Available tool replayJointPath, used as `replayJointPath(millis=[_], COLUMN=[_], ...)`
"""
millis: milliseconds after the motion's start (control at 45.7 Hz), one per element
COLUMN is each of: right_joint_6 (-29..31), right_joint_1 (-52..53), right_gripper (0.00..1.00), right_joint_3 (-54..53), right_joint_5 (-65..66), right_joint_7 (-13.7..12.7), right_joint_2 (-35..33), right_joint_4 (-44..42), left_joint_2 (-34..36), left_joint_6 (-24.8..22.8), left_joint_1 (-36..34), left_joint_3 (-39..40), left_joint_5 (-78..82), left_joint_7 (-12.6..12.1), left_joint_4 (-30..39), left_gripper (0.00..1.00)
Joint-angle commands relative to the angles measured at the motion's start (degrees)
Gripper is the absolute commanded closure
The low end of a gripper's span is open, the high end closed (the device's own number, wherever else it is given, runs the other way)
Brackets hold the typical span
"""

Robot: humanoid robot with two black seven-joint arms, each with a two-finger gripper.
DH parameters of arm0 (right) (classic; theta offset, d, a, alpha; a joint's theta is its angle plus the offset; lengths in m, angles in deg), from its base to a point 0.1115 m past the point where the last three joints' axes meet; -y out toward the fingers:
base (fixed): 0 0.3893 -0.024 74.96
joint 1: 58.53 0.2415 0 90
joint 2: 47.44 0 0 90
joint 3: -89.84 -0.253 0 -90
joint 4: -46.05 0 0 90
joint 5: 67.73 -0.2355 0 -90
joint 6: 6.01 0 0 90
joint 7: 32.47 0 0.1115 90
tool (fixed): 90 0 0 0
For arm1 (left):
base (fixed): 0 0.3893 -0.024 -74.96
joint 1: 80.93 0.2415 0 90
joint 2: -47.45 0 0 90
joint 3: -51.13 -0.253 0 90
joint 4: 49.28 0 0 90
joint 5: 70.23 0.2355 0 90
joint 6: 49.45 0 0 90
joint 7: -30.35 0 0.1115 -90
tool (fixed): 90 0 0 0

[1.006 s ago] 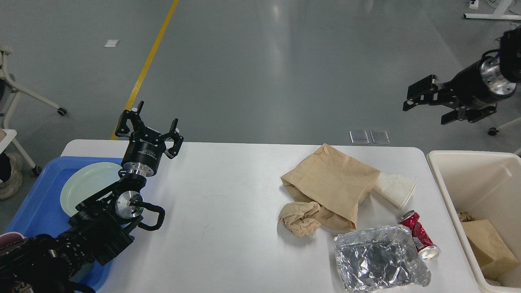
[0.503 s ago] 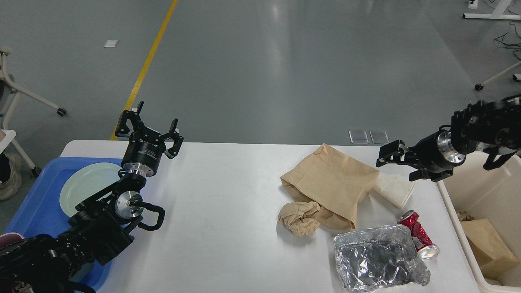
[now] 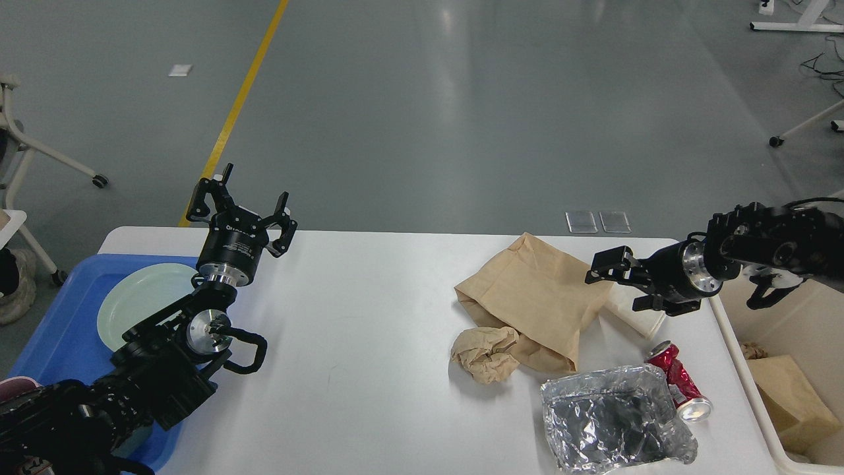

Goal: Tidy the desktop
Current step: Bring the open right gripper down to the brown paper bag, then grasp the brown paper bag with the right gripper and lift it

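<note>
I expect the brown paper bag (image 3: 538, 289) to stay spread wide when I lift it, because it lies flat and has straight edges and a creased bottom flap (image 3: 539, 352).
The white desktop (image 3: 369, 316) carries trash on its right half: a flattened brown paper bag (image 3: 537, 297), a crumpled brown paper ball (image 3: 484, 353), a white paper piece (image 3: 636, 320) by the bag's right edge, a crushed red can (image 3: 680, 382) and a crumpled foil sheet (image 3: 613, 422). My right gripper (image 3: 620, 285) is open and hangs low over the white paper piece and the bag's right edge, partly hiding the paper. My left gripper (image 3: 241, 208) is open and empty, pointing up above the table's far left edge.
A cream bin (image 3: 798, 323) stands off the table's right end with brown paper (image 3: 791, 396) inside. A blue tray (image 3: 59, 330) at the left holds a pale green plate (image 3: 138, 303). My left arm lies over the tray's near side.
My right gripper has come down and to the left, from high above the floor at the right to just over the white paper piece. The left arm has not moved.
</note>
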Motion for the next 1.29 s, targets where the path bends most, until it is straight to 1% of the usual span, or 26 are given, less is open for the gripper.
replayJointPath(millis=[0, 197, 394, 547, 613, 635, 656, 678, 722, 766, 810, 875, 897, 1028, 1269], right_joint_6=[-0.5, -1.0, -2.5, -4.8, -6.4, -6.8, -6.9, -7.0, -6.9, -6.9, -6.7, -6.6, -6.4, -5.5, -6.0], right_joint_1=[-1.6, -4.4, -8.1, -10.9, -11.4, -11.5, -11.6, -11.7, -11.7, -11.7, -11.6, -11.5, -11.4, -11.1, -9.5], right_gripper=[0.00, 0.00, 0.00, 0.00, 0.03, 0.05, 0.10, 0.20, 0.44, 0.62, 0.78, 0.97, 1.00, 1.00, 1.00], right_joint_3=[-0.1, -0.3, -3.2, -5.1, -5.1, -5.1, -5.1, -5.1, -5.1, -5.1, -5.1, -5.1, -5.1, -5.1, -5.1], right_joint_5=[-0.1, -0.1, -1.3, -1.4, -1.3, -1.4, -1.3, -1.4, -1.4, -1.4, -1.4, -1.4, -1.4, -1.6, -1.7], right_joint_7=[-0.1, -0.1, 0.0, 0.0, 0.0, 0.0, 0.0, 0.0, 0.0, 0.0, 0.0, 0.0, 0.0, -0.1, -0.1], right_joint_2=[0.6, 5.1, 5.6, 7.4, 7.5, 7.5, 7.5, 7.5, 7.5, 7.5, 7.5, 7.6, 7.6, 9.1, 8.9], right_joint_4=[-0.9, -3.3, -7.3, -11.0, -11.1, -11.1, -11.1, -11.1, -11.0, -10.9, -10.7, -10.5, -10.4, -10.5, -10.9], left_joint_2=[0.0, 0.0, 0.0, 0.0, 0.0, 0.0, 0.0, 0.0, 0.0, 0.0, 0.0, 0.0, 0.0, 0.0, 0.0], left_joint_6=[0.0, 0.0, 0.0, 0.0, 0.0, 0.0, 0.0, 0.0, 0.0, 0.0, 0.0, 0.0, 0.0, 0.0, 0.0], left_joint_1=[0.0, 0.0, 0.0, 0.0, 0.0, 0.0, 0.0, 0.0, 0.0, 0.0, 0.0, 0.0, 0.0, 0.0, 0.0], left_joint_3=[0.0, 0.0, 0.1, 0.0, 0.0, 0.0, 0.0, 0.0, 0.0, 0.0, 0.0, 0.0, 0.0, 0.0, 0.0], left_joint_5=[0.0, 0.0, 0.0, 0.0, 0.0, 0.0, 0.0, 0.0, 0.0, 0.0, 0.0, 0.0, 0.0, 0.0, 0.0], left_joint_7=[0.0, 0.0, 0.1, 0.0, 0.0, 0.0, 0.1, 0.1, 0.1, 0.1, 0.0, 0.0, 0.0, 0.0, 0.1], left_joint_4=[0.0, 0.0, 0.0, 0.0, 0.0, 0.0, 0.0, 0.0, 0.0, 0.0, 0.0, 0.0, 0.0, 0.0, 0.0], left_gripper=[0.03, 0.03, 0.03, 0.03, 0.03, 0.03, 0.03, 0.03, 0.03, 0.03, 0.03, 0.03, 0.03, 0.03, 0.03])
